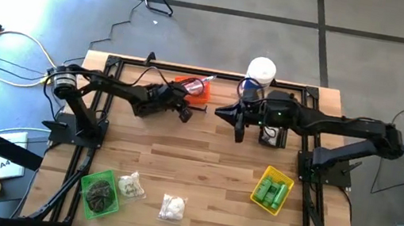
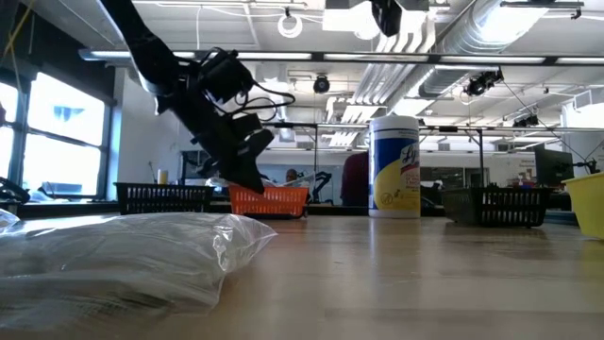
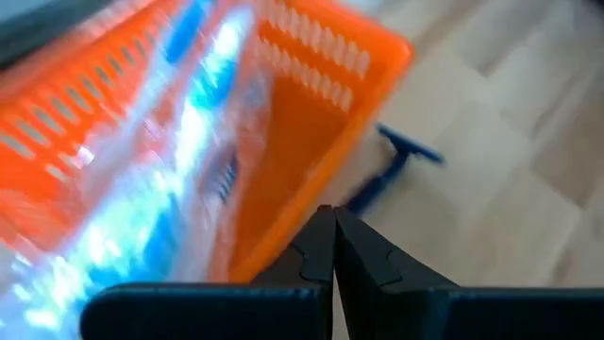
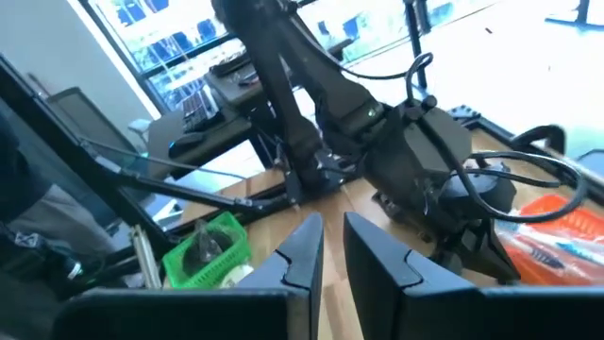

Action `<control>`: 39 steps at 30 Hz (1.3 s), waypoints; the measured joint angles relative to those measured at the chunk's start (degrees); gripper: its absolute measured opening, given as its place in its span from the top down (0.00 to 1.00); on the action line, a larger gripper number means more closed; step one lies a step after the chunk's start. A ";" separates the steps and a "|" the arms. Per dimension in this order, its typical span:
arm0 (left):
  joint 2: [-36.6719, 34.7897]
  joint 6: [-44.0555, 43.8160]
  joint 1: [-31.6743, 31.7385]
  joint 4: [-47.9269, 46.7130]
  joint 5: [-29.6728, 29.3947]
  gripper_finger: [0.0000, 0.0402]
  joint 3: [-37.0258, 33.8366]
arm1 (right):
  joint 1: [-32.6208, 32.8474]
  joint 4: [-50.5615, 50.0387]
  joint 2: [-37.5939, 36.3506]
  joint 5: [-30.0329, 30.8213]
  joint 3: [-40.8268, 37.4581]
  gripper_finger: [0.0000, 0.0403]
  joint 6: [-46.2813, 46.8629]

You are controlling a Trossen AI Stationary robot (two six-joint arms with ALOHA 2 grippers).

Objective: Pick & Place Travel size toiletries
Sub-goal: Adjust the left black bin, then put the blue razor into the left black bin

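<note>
My left gripper is closed next to the orange bin's side (image 3: 319, 162), and the blue razor is outside its fingers. So it should move up, open and put its fingers on both sides of the razor (image 3: 394, 162).
An orange bin (image 1: 194, 88) at the far middle of the table holds clear-wrapped slim packets (image 3: 179, 142). A blue razor (image 3: 396, 165) lies on the table just beside the bin's near wall. My left gripper (image 3: 333, 227) is shut with nothing between its fingers. It slants down, its tips close to that wall and above the razor (image 1: 196, 110). In the low view the left gripper (image 2: 250, 179) hangs in front of the orange bin (image 2: 269, 200). My right gripper (image 1: 222, 114) is raised over the table's middle and points left toward the left arm. Its fingers (image 4: 311, 236) stand a narrow gap apart with nothing between them.
A white canister (image 1: 260, 72) with a yellow label stands at the far edge, and a black bin (image 1: 267, 132) sits under the right arm. A yellow bin (image 1: 272, 189) holds green bottles. A green bin (image 1: 100, 192) holds dark bundles. Bags of white puffs (image 1: 172, 207) lie near the front.
</note>
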 joint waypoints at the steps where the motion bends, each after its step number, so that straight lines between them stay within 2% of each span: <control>1: 0.09 0.05 0.24 0.70 -0.53 1.00 0.04 | 0.08 -0.03 -0.30 0.45 0.00 0.91 -0.17; 8: 3.93 -0.28 2.13 5.81 0.23 1.00 0.15 | 0.23 -0.82 -2.10 1.81 0.00 0.91 -1.69; 12: 5.70 -1.32 2.51 6.70 -1.36 1.00 0.06 | 0.23 -2.22 -2.12 2.65 0.00 0.91 -1.70; 19: 5.79 -1.00 2.83 6.81 -4.42 1.00 0.06 | 0.23 -2.62 -2.12 2.82 0.00 0.91 -3.08; 24: 5.79 -0.90 2.72 7.61 -4.24 1.00 0.06 | 0.23 -2.69 -2.12 2.82 0.00 0.91 -3.12; 29: 3.79 -0.66 2.59 8.78 -2.37 1.00 0.01 | 0.23 -2.72 -2.12 2.80 0.00 0.91 -3.16; 35: -1.19 5.39 1.75 7.97 -2.40 1.00 0.01 | 0.23 -2.80 -2.12 2.62 0.00 0.91 -3.20; 39: -1.75 6.75 0.24 7.36 -2.18 1.00 0.03 | 0.23 -2.90 -2.12 2.60 0.00 0.91 -3.31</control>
